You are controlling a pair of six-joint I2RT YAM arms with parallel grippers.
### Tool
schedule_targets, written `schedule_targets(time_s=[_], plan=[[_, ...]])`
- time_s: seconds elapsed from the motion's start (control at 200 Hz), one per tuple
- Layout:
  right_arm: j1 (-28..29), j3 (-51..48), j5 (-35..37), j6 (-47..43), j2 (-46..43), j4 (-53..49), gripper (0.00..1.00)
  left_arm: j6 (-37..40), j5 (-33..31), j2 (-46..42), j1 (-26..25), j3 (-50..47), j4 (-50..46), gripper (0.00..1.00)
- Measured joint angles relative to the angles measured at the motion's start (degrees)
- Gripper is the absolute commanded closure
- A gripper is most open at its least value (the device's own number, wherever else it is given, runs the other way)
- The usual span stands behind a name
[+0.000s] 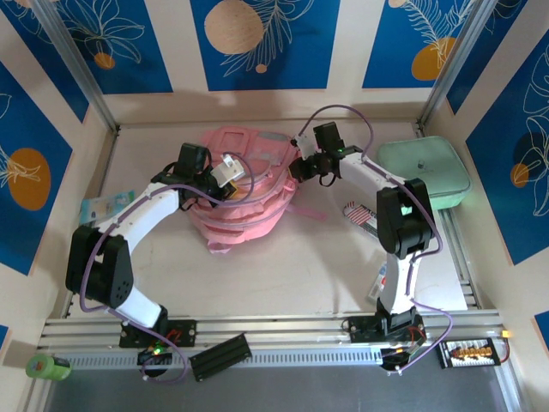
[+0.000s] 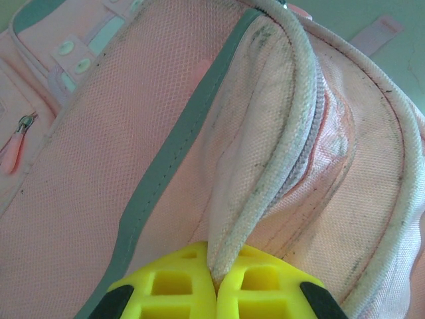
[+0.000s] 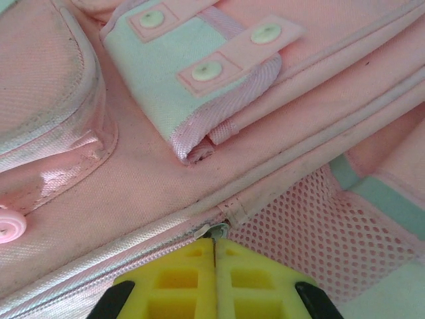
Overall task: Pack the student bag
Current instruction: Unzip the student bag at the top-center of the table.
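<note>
The zip pull (image 3: 216, 230) is in my right gripper and the bag's fold is in my left gripper, so I should keep pulling along the bag's zip (image 3: 106, 269) until the bag gapes open.
The pink student bag (image 1: 249, 210) lies in the middle of the table, front pockets up. My left gripper (image 1: 225, 174) is on the bag's left upper side. In the left wrist view its yellow fingers (image 2: 216, 267) are shut on a fold of pink fabric with a whitish piped edge (image 2: 292, 133), beside a grey trim strip (image 2: 166, 166). My right gripper (image 1: 302, 165) is at the bag's right upper edge. In the right wrist view it is shut (image 3: 214, 242) on a small metal zip pull (image 3: 218, 230) where the zip meets a mesh side pocket (image 3: 312, 226).
A mint-green rounded case (image 1: 425, 172) sits at the right rear. A light-blue packet (image 1: 107, 206) lies left of the bag, and a small striped item (image 1: 353, 212) right of it. A green tape roll (image 1: 47, 367) sits off the near left edge.
</note>
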Motion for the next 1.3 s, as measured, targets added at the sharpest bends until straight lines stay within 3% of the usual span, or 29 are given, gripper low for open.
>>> schedule_targets(time_s=[0.29, 0.575, 0.77, 0.95, 1.055, 1.18, 1.3], plan=[[1.66, 1.07, -3.26, -1.73, -1.16, -5.62, 1.0, -2.12, 0.0, 0.02, 0.07, 0.0, 0.22, 1.0], [7.15, -10.36, -9.46, 2.56, -11.41, -2.56, 1.0, -6.67, 1.53, 1.33, 0.09, 0.31, 1.05, 1.0], [10.08, -13.88, -6.12, 7.26, -12.96, 1.81, 0.81, -7.5, 2.58, 1.55, 0.09, 0.31, 1.4, 1.0], [11.04, -16.33, -2.05, 10.43, -12.96, 5.35, 0.75, -7.56, 2.99, 1.55, 0.15, 0.31, 1.97, 1.0], [11.61, -16.41, -0.33, 10.91, -12.96, 5.86, 0.76, -7.58, 3.19, 1.55, 0.15, 0.31, 2.27, 1.0], [12.28, -16.44, 0.92, 10.82, -12.96, 6.01, 0.91, -7.65, 3.21, 1.55, 0.17, 0.31, 2.4, 1.0], [12.9, -17.14, 2.12, 10.97, -13.53, 6.43, 0.95, -8.02, 3.19, 1.73, 0.17, 0.37, 2.36, 1.0]])
